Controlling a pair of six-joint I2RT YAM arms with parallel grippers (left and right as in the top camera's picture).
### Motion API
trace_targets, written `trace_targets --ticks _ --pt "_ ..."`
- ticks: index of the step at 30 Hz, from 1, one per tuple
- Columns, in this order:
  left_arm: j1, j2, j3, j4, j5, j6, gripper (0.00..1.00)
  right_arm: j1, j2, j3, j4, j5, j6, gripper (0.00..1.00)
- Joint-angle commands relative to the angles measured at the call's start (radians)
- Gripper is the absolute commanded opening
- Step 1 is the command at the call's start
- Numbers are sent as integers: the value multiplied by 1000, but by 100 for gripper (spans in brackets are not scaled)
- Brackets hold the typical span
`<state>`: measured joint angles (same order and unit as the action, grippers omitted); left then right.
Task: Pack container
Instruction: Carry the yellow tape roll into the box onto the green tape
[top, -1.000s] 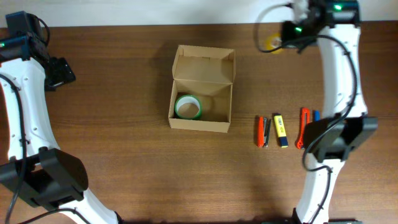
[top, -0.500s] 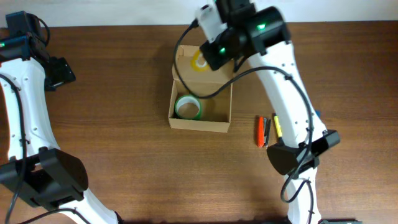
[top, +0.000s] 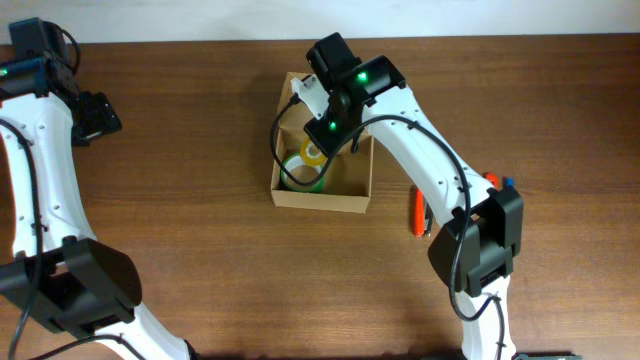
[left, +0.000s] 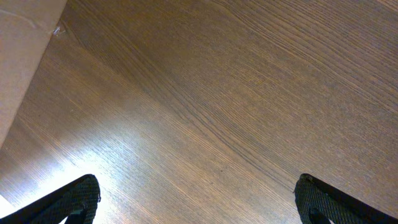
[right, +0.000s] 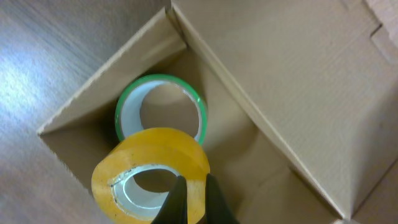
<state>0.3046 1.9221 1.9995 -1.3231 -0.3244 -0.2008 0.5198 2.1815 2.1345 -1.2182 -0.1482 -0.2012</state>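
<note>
I keep my right gripper lowering the yellow tape roll (top: 313, 152), which is narrower than the green tape roll's open middle (top: 302, 174), toward that middle until it sits inside.
The container (top: 320, 200) is a tan cardboard box standing open, its flap lid tilted back at the far side. A green tape roll (top: 295, 180) lies flat in its left half. My right gripper (right: 194, 199) is shut on the wall of a yellow tape roll (right: 158, 152), one finger inside the ring and one outside. It holds the roll over the green tape roll (right: 155, 79), still above the box walls (right: 298, 93). From overhead, the yellow tape roll (top: 314, 152) shows under the right arm. My left gripper (left: 198, 202) stands open over bare wood at the far left (top: 100, 115).
An orange pen (top: 418, 212) and a dark one beside it lie right of the box, partly under the right arm. More orange and blue pen tips (top: 492, 181) show further right. A pale surface (left: 18, 56) edges the left wrist view.
My right arm has swung from the far right corner to over the box, carrying the yellow roll, but has not yet lowered it inside. The left arm has not moved.
</note>
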Motion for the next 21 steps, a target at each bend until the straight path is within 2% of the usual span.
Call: trace_targets --ticks 1,21 --pt "6 -30 -5 0 4 16 100 3 51 -5 13 1 26 3" --pt "6 -30 -5 0 4 16 100 11 167 -5 55 -37 53 4"
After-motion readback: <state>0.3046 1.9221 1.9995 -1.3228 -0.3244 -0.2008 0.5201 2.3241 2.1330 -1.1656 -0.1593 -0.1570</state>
